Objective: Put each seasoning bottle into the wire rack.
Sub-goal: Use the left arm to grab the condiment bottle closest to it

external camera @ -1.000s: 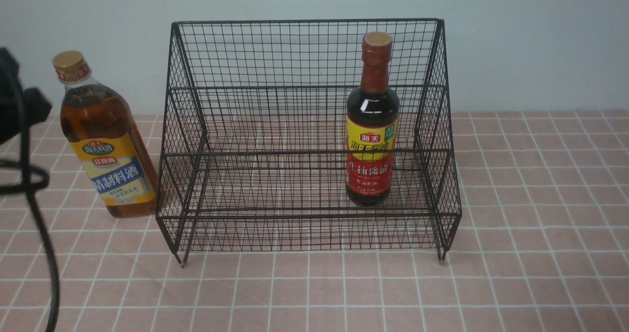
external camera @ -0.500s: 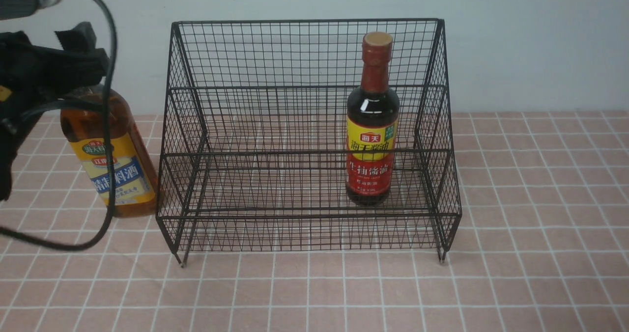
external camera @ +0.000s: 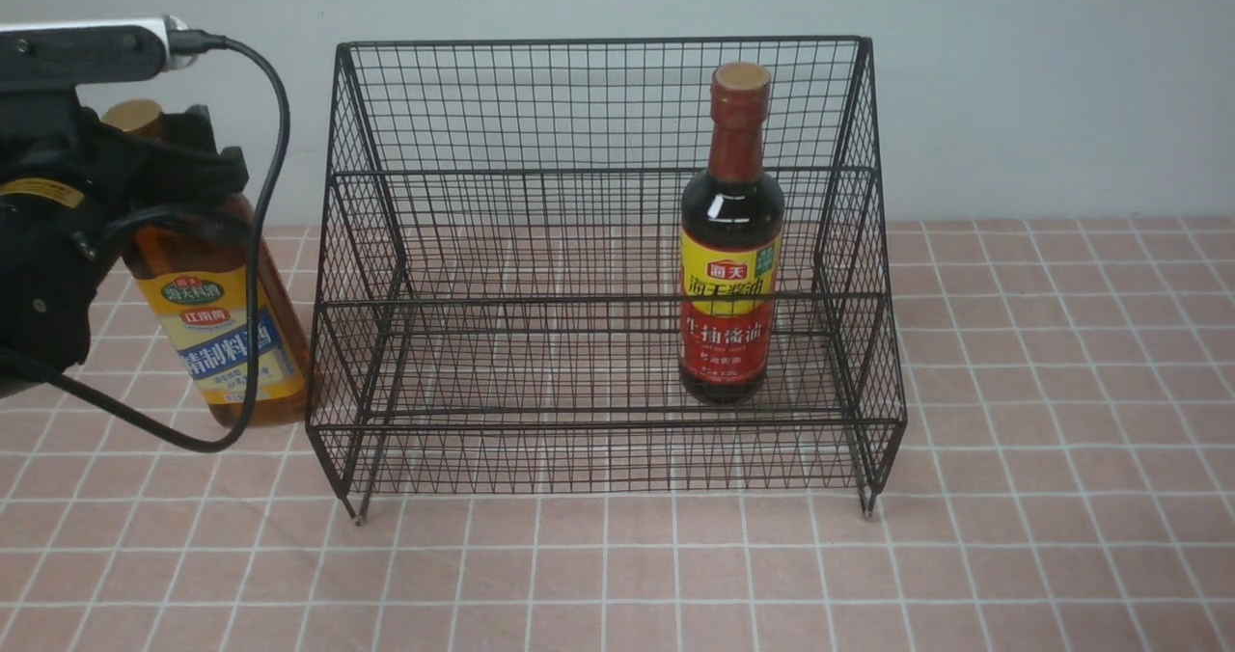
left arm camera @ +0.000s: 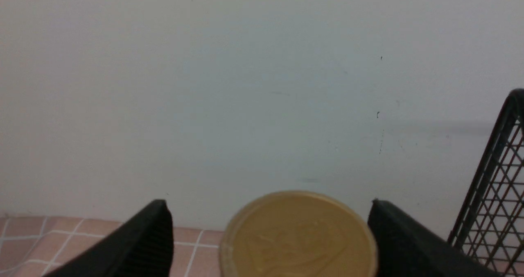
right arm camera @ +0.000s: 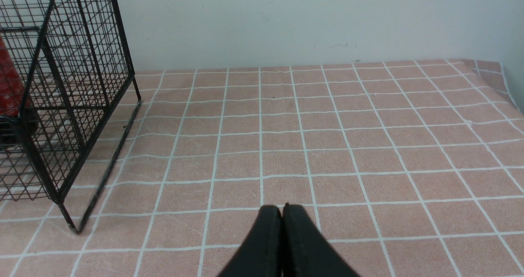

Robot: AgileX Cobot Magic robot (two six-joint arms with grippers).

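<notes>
The glass [external camera: 191, 251] shows amber colour above the label, so I should expect the amber bottle [external camera: 226, 334] to be full up to its shoulders when I carry it.
The amber bottle [external camera: 217, 329] with a gold cap [left arm camera: 299, 236] stands on the table just left of the wire rack [external camera: 598, 42]. My left gripper [external camera: 164, 155] is open at the bottle's neck, its fingers [left arm camera: 157, 240] on either side of the cap; a gap shows on one side. The dark bottle [external camera: 730, 276] with a red neck stands upright inside the rack, in the lower tier at the right. My right gripper [right arm camera: 282, 208] is shut and empty, low over the table to the right of the rack [right arm camera: 61, 105]. It does not show in the front view.
A pale wall stands close behind the rack and bottles. The rack's sloping side [left arm camera: 497, 166] rises right beside my left gripper. My left arm's black cable [external camera: 256, 276] hangs in front of the amber bottle. The pink tiled tablecloth [right arm camera: 327, 137] ends at the far right.
My left arm has come in from the left edge and gone down to the amber bottle's neck; its open jaws now flank the cap. Both bottles, the rack and the right arm have not moved.
</notes>
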